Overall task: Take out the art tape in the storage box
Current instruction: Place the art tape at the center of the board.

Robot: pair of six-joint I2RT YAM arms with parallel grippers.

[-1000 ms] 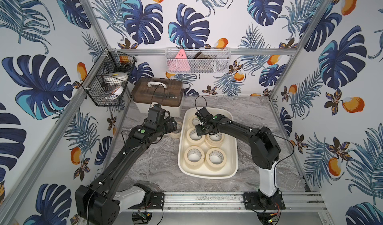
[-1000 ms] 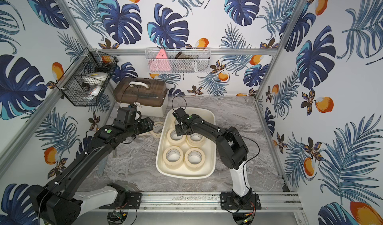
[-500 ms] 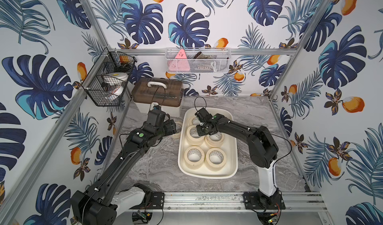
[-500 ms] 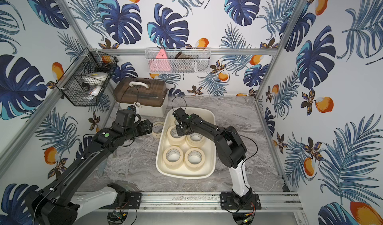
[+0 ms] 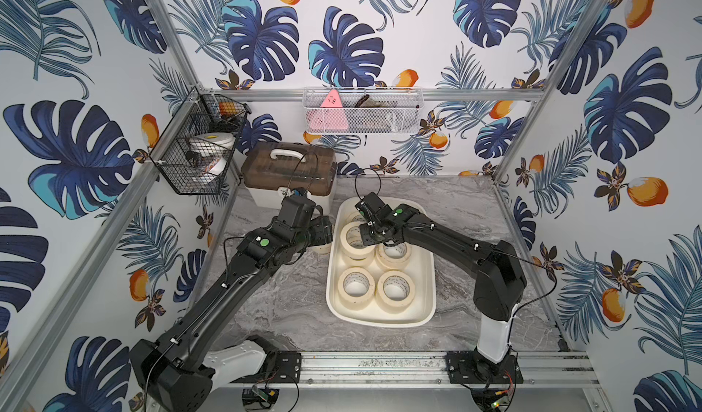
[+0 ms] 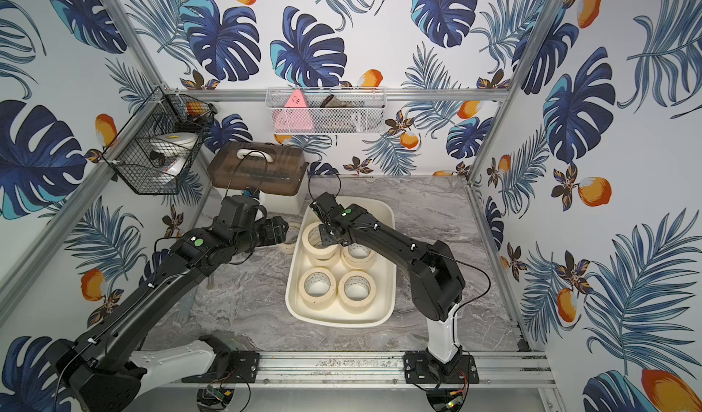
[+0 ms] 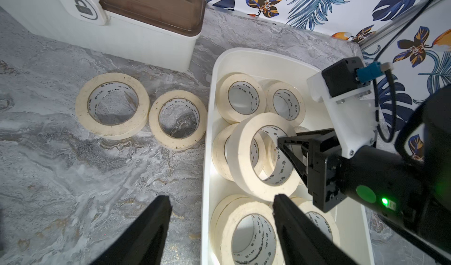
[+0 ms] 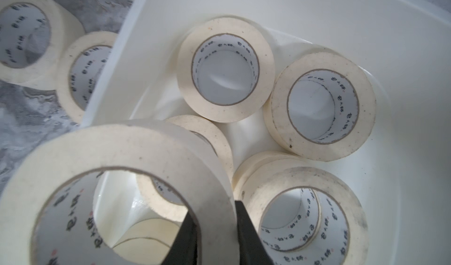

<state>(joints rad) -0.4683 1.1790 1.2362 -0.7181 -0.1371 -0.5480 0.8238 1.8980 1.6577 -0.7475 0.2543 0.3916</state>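
Observation:
The roll in my right gripper (image 7: 268, 182) is hanging on the other side of the box's rim from the loose rolls, so next my left gripper takes its free side (image 7: 238, 153) and brings it over to the loose rolls.
The storage box (image 5: 381, 319) (image 6: 338, 323) is an off-white tub on the marble table with several art tape rolls lying in it. My right gripper (image 8: 214, 217) (image 5: 370, 235) is shut on the wall of one roll (image 8: 122, 149) (image 7: 244, 153) (image 5: 355, 239). One finger is inside the ring and one outside, and the roll hangs tilted above the others. My left gripper (image 7: 220, 197) (image 5: 323, 233) is open and empty, hovering over the box's left rim (image 7: 207, 178). Two rolls (image 7: 112, 105) (image 7: 178, 119) lie flat on the table left of the box.
A white case with a brown lid (image 5: 290, 172) (image 7: 122, 31) stands behind the two loose rolls, close to the box's far left corner. A black wire basket (image 5: 197, 152) hangs on the left wall. A white mesh basket (image 5: 361, 110) hangs on the back wall.
The right gripper has shut on the wall of a roll, which now sits raised and tilted. The left arm has barely shifted and stays open.

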